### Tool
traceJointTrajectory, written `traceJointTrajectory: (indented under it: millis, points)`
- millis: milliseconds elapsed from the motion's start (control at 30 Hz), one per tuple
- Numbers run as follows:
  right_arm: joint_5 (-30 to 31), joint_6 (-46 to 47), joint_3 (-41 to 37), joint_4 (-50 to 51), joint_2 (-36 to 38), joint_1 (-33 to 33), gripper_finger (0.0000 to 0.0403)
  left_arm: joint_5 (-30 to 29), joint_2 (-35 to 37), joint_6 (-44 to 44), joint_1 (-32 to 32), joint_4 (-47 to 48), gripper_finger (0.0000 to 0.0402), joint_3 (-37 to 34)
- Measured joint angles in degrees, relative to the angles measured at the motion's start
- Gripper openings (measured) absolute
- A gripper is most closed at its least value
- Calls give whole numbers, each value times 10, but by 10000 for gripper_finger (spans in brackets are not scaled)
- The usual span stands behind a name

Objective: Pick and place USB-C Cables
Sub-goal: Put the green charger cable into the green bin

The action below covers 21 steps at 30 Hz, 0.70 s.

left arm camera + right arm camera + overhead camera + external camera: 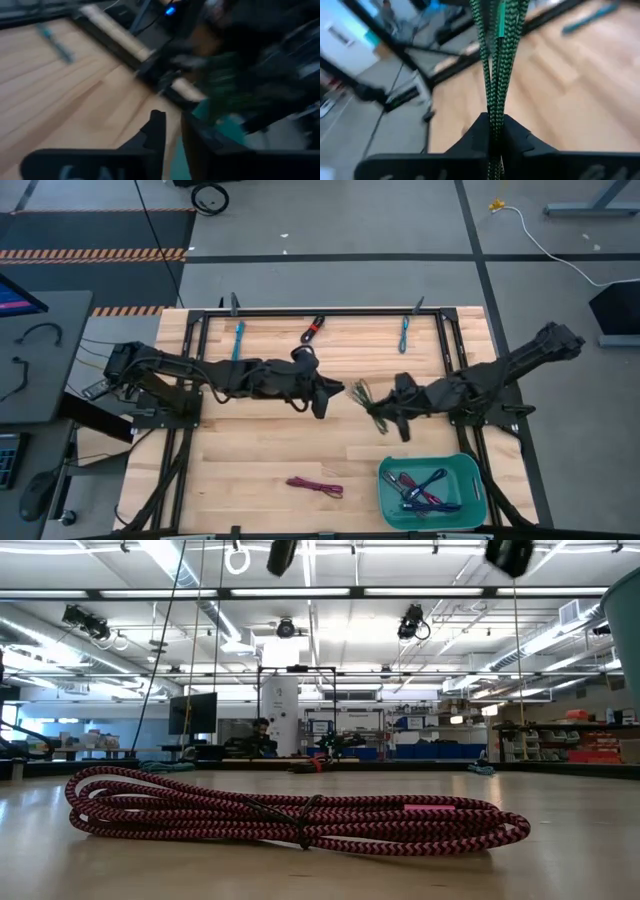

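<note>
I should use my right gripper to carry the green bundle [363, 397] into the bin, because the teal bin [432, 493] is on my right gripper's side, far from my left gripper's base.
A green braided USB-C cable bundle [361, 394] hangs above the table's middle with my right gripper [378, 408] shut on it; in the right wrist view its strands [494, 60] run out past the fingers. My left gripper [338, 391] hovers just left of the bundle, narrowly open [173, 142] with nothing between its fingers. On the table lie two teal cables [239, 338] [404, 333] and a red-black one [314, 328] at the far side. A magenta one [315, 487] [300, 815] lies near the front. My right gripper pinches several strands of the green bundle [493, 125] between its two fingers. It comes from the table's right, slanting a little downward. The strands stick out beyond the fingertips toward my left gripper, and the bundle is lifted clear of the table.
A teal bin [468, 480] at the front right holds several cables. A black frame rail [320, 313] runs along the far side and down both sides of the wooden table. Bare wood lies between the magenta cable and the arms.
</note>
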State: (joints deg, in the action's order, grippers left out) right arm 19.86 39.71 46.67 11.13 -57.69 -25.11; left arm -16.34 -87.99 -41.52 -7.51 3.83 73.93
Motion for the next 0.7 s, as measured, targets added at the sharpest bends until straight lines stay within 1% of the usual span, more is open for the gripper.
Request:
traceJointTrajectory:
  millis: [100,167,267,367,433,533,633,700]
  points:
    - [-44,66,42,96,12,-46,29,-2,0,-1,5,61,97,-1]
    - [-76,119,51,112,11,-89,21,-3,0,-1,8,96,113,-2]
    - [-114,194,50,136,-3,-171,21,-2,0,-1,10,141,130,-3]
    - [-122,257,50,182,-32,-252,21,-2,0,-1,10,166,140,-3]
    - [-124,297,50,211,-55,-291,23,-2,0,6,10,175,144,-3]
    - [-126,344,49,263,-92,-329,42,-2,0,21,10,178,146,-3]
    - [-131,364,49,281,-128,-346,56,-2,0,36,10,179,143,-3]
    - [-149,364,49,274,-151,-350,60,-1,0,44,10,179,143,-3]
